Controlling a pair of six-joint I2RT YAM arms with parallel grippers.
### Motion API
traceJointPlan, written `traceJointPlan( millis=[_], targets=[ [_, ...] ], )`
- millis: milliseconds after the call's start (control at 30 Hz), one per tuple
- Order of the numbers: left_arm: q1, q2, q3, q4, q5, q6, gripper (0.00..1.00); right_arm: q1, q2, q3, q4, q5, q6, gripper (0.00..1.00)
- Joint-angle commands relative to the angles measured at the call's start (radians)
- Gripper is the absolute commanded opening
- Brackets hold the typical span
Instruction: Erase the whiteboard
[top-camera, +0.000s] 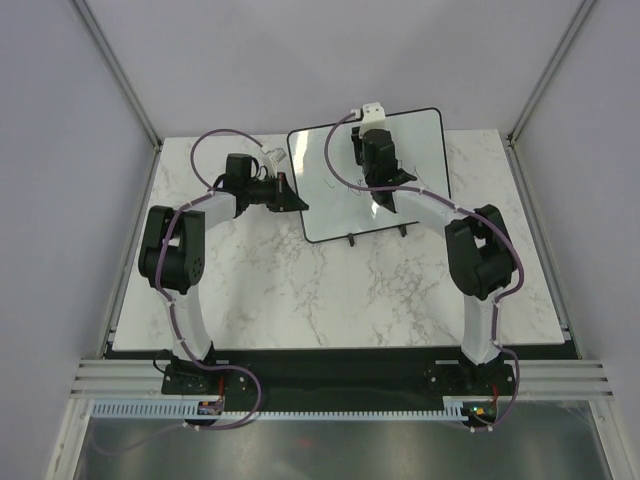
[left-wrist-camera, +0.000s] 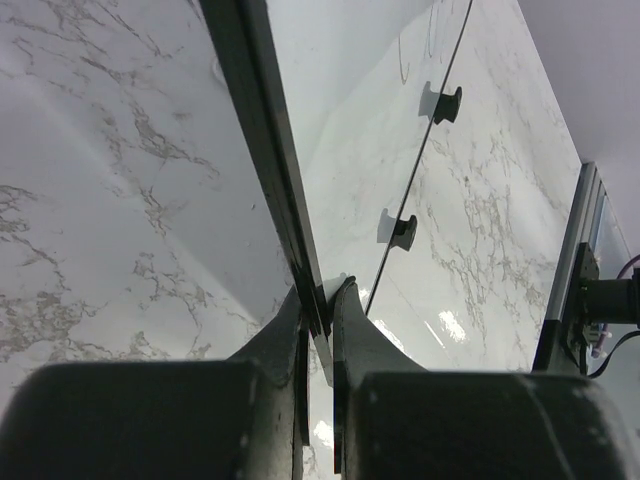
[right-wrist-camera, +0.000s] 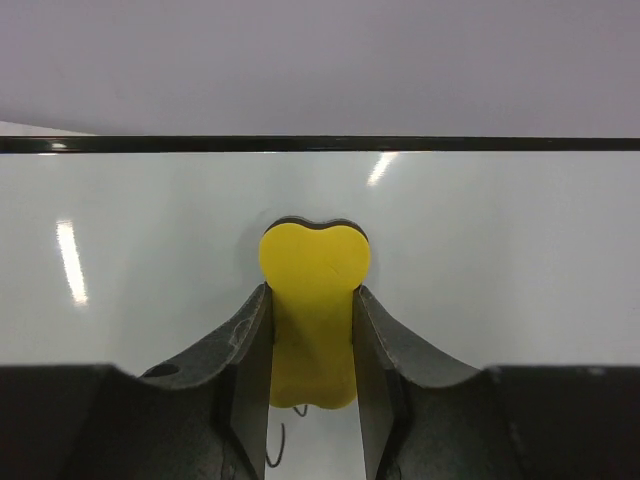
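I should pull the eraser back across the dark scrawl (right-wrist-camera: 279, 447) with my right gripper, because the eraser is close to the board's far black frame (right-wrist-camera: 318, 144) and the scrawl lies nearer me.
The whiteboard (top-camera: 325, 185) lies at the back middle of the table, its two black feet toward the near edge. My left gripper (top-camera: 296, 198) is shut on the board's black-framed left edge. The left wrist view shows that frame (left-wrist-camera: 262, 130) pinched between the fingertips of the left gripper (left-wrist-camera: 322, 300), with a foot (left-wrist-camera: 402, 230) beyond. Over the board, my right gripper (top-camera: 375, 172) is shut on a yellow bone-shaped eraser (right-wrist-camera: 314, 270). The right gripper (right-wrist-camera: 312, 292) presses this eraser against the white surface (right-wrist-camera: 500, 240). A dark scrawl (right-wrist-camera: 278, 445) shows just below the eraser.
The marble tabletop (top-camera: 300, 290) spreads out in front of the board. Grey walls close in the back and both sides. A black base rail (top-camera: 340, 372) with both arm bases runs along the near edge, also seen as a rail (left-wrist-camera: 565, 290) in the left wrist view.
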Motion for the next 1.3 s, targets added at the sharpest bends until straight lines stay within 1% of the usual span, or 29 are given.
traceJointPlan(
  millis=[0, 133, 267, 333, 400, 533, 567, 600, 633, 733, 767, 800, 900, 1000, 1033, 1100, 1133, 1233, 1267],
  targets=[
    [-0.005, -0.01, 0.027, 0.028, -0.131, 0.153, 0.02, 0.025, 0.021, 0.028, -0.094, -0.006, -0.018, 0.0],
    [-0.007, -0.012, 0.027, 0.025, -0.131, 0.155, 0.02, 0.095, 0.053, 0.068, -0.093, -0.076, -0.026, 0.0],
    [-0.008, -0.007, 0.032, 0.019, -0.137, 0.156, 0.02, 0.206, 0.095, 0.117, -0.092, -0.138, -0.044, 0.0],
    [-0.008, -0.005, 0.035, 0.017, -0.137, 0.156, 0.02, 0.235, 0.119, 0.148, -0.096, -0.152, -0.043, 0.0],
    [-0.008, -0.007, 0.033, 0.014, -0.14, 0.156, 0.02, 0.235, 0.127, 0.165, -0.1, -0.132, -0.026, 0.0],
    [-0.008, -0.016, 0.027, 0.011, -0.14, 0.156, 0.02, 0.177, 0.09, 0.113, -0.099, -0.09, 0.017, 0.0],
    [-0.008, -0.018, 0.026, 0.011, -0.138, 0.158, 0.02, 0.136, 0.06, 0.093, -0.099, -0.077, 0.034, 0.0],
    [-0.008, -0.018, 0.024, 0.011, -0.137, 0.158, 0.02, 0.113, 0.04, 0.046, -0.097, -0.045, 0.037, 0.0],
    [-0.008, -0.015, 0.029, 0.011, -0.135, 0.158, 0.02, 0.064, -0.001, 0.02, -0.096, -0.031, 0.039, 0.0],
    [-0.008, -0.013, 0.032, 0.01, -0.137, 0.156, 0.02, -0.019, -0.068, -0.1, -0.082, 0.003, 0.042, 0.0],
    [-0.008, -0.013, 0.032, 0.01, -0.135, 0.158, 0.02, -0.074, -0.106, -0.129, -0.073, 0.002, 0.045, 0.0],
    [-0.008, -0.015, 0.032, 0.01, -0.135, 0.158, 0.02, -0.097, -0.121, -0.181, -0.065, -0.004, 0.054, 0.0],
    [-0.008, -0.015, 0.029, 0.01, -0.132, 0.16, 0.02, -0.139, -0.149, -0.228, -0.06, -0.023, 0.048, 0.0],
    [-0.01, -0.016, 0.032, 0.005, -0.135, 0.16, 0.02, -0.127, -0.141, -0.226, -0.065, -0.09, 0.057, 0.0],
    [-0.008, -0.016, 0.03, 0.004, -0.134, 0.16, 0.02, -0.118, -0.138, -0.226, -0.057, -0.096, 0.093, 0.0],
    [-0.01, -0.022, 0.03, -0.003, -0.137, 0.163, 0.02, -0.072, -0.128, -0.226, -0.027, -0.106, 0.103, 0.0],
    [-0.01, -0.024, 0.032, -0.004, -0.14, 0.163, 0.02, -0.026, -0.117, -0.225, -0.013, -0.11, 0.111, 0.0],
    [-0.012, -0.027, 0.032, -0.01, -0.143, 0.167, 0.02, 0.055, -0.091, -0.192, 0.012, -0.124, 0.103, 0.0],
    [-0.013, -0.027, 0.032, -0.01, -0.145, 0.17, 0.02, 0.104, -0.07, -0.18, 0.013, -0.126, 0.092, 0.0]
  ],
)
